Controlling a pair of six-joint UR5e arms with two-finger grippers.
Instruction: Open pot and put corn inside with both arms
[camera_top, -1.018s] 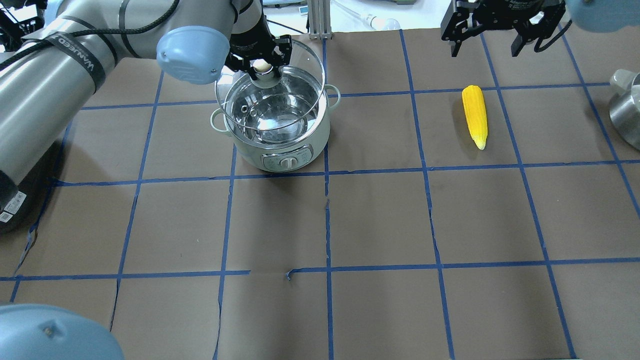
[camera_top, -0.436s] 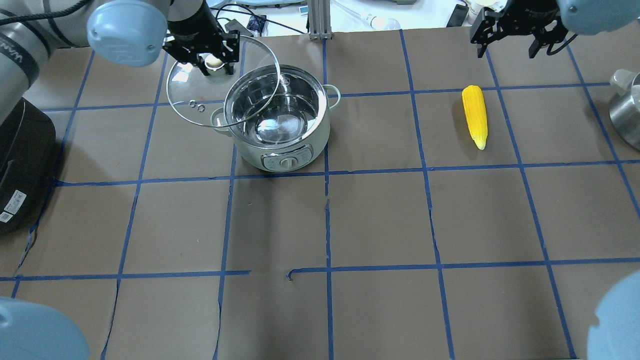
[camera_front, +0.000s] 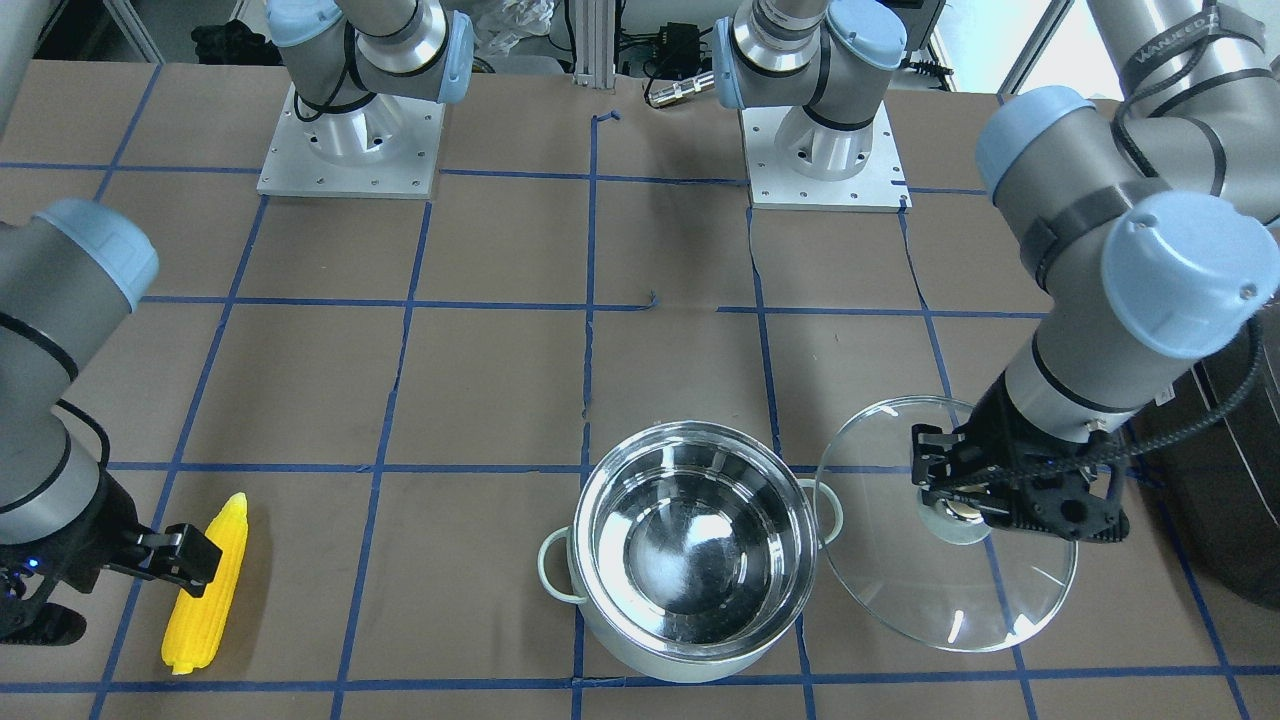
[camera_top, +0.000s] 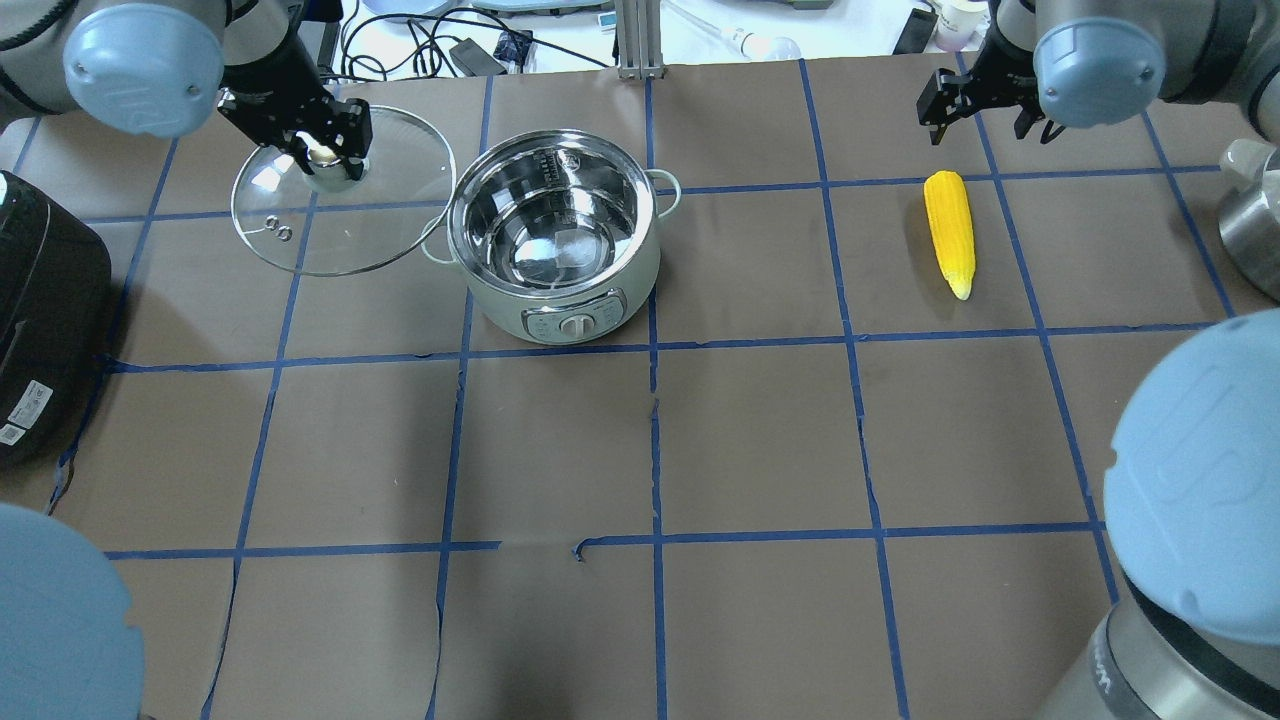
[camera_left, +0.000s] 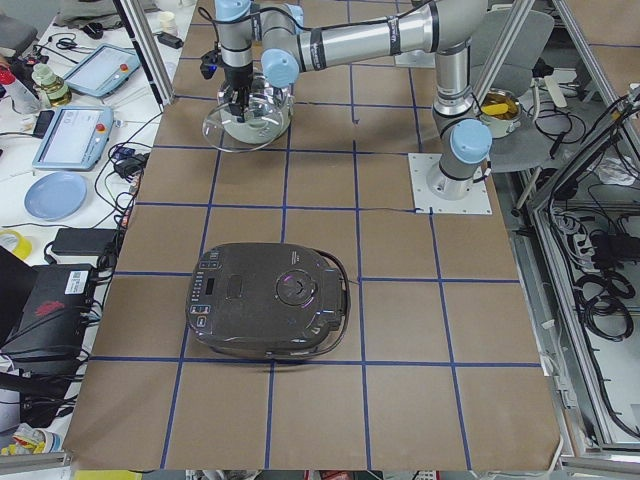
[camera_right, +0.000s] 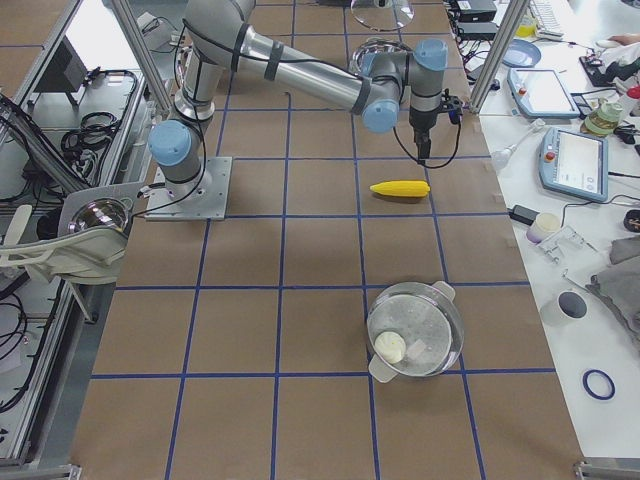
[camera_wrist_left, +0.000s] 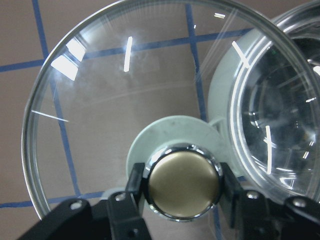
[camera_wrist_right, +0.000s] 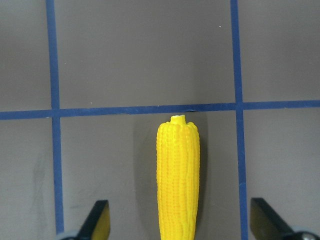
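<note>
My gripper will lower the yellow corn (camera_front: 209, 584), which looks shorter than the pot's opening (camera_front: 695, 540), so the corn will lie all the way inside, below the pot's rim.
The pot (camera_top: 555, 250) stands open, its steel inside empty, also in the front view (camera_front: 695, 550). My left gripper (camera_top: 320, 150) is shut on the brass knob (camera_wrist_left: 183, 182) of the glass lid (camera_top: 330, 215). It holds the lid tilted to the pot's left, beside the rim (camera_front: 950, 590). The yellow corn (camera_top: 950, 232) lies flat on the table to the right, tip toward me. My right gripper (camera_top: 982, 112) is open above the corn's thick far end. In the right wrist view its fingers (camera_wrist_right: 97, 220) stand on either side of the corn (camera_wrist_right: 177, 175).
A dark grey rice cooker (camera_top: 45, 320) sits at the left edge, near the lid. Another steel pot (camera_top: 1250, 235) stands at the right edge. Arm elbows (camera_top: 1190, 480) fill the near corners. Cables and clutter lie beyond the table's far edge.
My left gripper has carried the lid off the pot and out to its left. My right gripper has shifted right and now stands over the corn's far end.
</note>
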